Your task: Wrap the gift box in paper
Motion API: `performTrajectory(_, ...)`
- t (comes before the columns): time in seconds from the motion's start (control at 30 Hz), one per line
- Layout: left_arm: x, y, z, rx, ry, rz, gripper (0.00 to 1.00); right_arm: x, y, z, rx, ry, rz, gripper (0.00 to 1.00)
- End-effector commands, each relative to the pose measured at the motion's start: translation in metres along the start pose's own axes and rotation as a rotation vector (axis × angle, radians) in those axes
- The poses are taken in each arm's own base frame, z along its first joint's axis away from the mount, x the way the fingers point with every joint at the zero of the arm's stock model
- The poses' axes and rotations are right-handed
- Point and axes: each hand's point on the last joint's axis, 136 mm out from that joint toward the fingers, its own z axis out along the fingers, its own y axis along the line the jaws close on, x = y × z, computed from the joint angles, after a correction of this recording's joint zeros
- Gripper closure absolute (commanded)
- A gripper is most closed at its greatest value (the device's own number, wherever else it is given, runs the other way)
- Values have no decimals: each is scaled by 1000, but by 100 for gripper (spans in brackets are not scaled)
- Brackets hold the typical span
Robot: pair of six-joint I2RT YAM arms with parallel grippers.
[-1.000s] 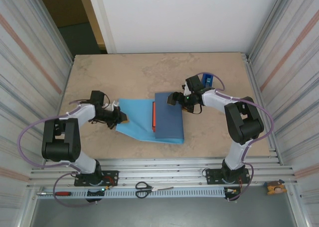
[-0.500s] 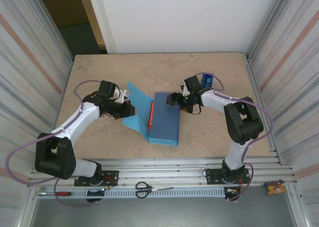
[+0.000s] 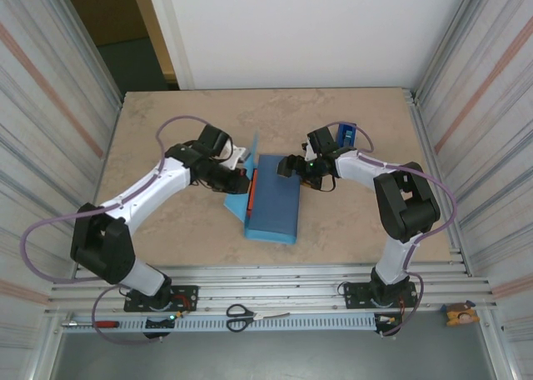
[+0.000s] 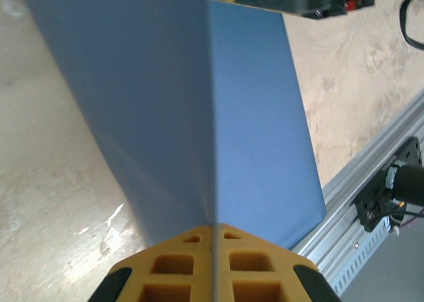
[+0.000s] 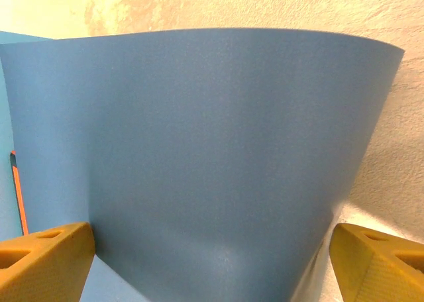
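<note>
The robot's left gripper has hold of the upright flap's edge next to the orange strip, so the robot should go on folding the flap over until the flap rests on the box's slate-blue top.
The paper lies folded over the gift box, slate-blue side up. Of the gift box I see just an orange strip on its left side, also at the left edge of the right wrist view. My left gripper is shut on the paper's left edge and holds that flap upright beside the box. In its wrist view the sheet runs straight into the closed left gripper. My right gripper stands open over the far end of the covered box, its fingers wide apart on either side of the slate-blue flap.
A blue tape dispenser sits behind the right arm. Scissors and a red-handled screwdriver lie on the front rail, with a small yellow object at the right. Ribbed walls close in both sides.
My left gripper has carried the paper's left edge up and to the right, from flat on the table to standing against the box. The right arm has stayed put.
</note>
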Motion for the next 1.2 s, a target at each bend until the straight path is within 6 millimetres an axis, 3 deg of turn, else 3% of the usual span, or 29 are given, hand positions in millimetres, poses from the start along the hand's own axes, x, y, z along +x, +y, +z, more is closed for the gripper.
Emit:
performTrajectory(0.0,-13,-26,-1,52,-10,113,97,58,-51,19,204,169,58,10)
performTrajectory(0.4,-18,-56,37,172,84,168,96,63,-52,22,210,171,55,10)
performTrajectory(1.17,-17,-53,89,261,150,91,94,70,-54,22,200,178,67,11)
